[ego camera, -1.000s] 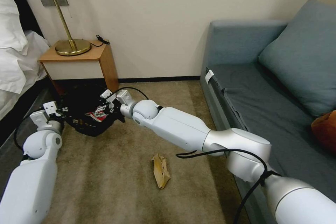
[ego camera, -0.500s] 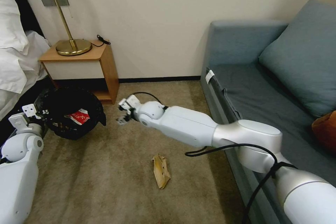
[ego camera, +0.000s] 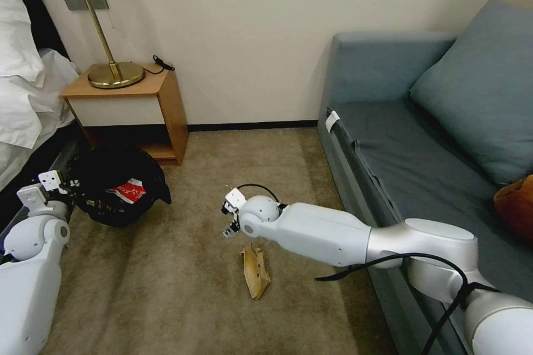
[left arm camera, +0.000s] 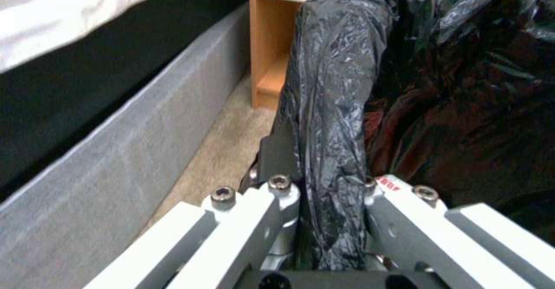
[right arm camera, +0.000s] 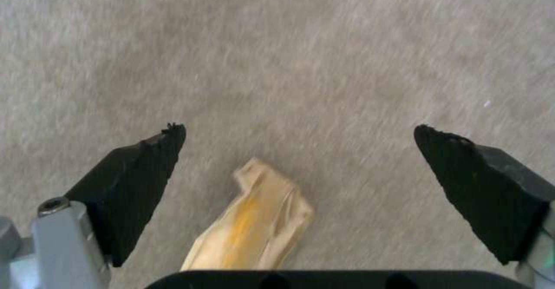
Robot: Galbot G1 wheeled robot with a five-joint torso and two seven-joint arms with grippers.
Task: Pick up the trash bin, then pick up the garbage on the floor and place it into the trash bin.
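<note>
I see creases running along the tan wrapper's thin paper (ego camera: 255, 272). The wrapper will bunch narrow at the grip and fan out beyond it when I lift it.
The trash bin (ego camera: 114, 177), lined with a crinkled black bag, hangs low at the left with a red-and-white packet (ego camera: 126, 191) inside it. My left gripper (ego camera: 65, 187) is shut on the bin's rim; the left wrist view shows the bag-covered rim (left arm camera: 329, 119) pinched between the fingers (left arm camera: 277, 202). A tan crumpled wrapper (ego camera: 255, 272) of the garbage lies on the carpet. My right gripper (ego camera: 229, 223) hovers just above and behind it, pointing down. In the right wrist view it (right arm camera: 301, 133) is open, its black pads (right arm camera: 136, 180) wide apart, with the wrapper (right arm camera: 254, 232) between them below.
A wooden nightstand (ego camera: 166, 100) with a brass lamp (ego camera: 114, 72) stands behind the bin. A bed (ego camera: 22, 94) and its grey base (left arm camera: 115, 150) flank the left. The blue sofa (ego camera: 388, 166) lines the right. Open carpet (ego camera: 166, 288) surrounds the wrapper.
My right gripper left the bin, leaving the red-and-white packet inside, and swung back and down over the tan wrapper. My left arm drew the bin leftward.
</note>
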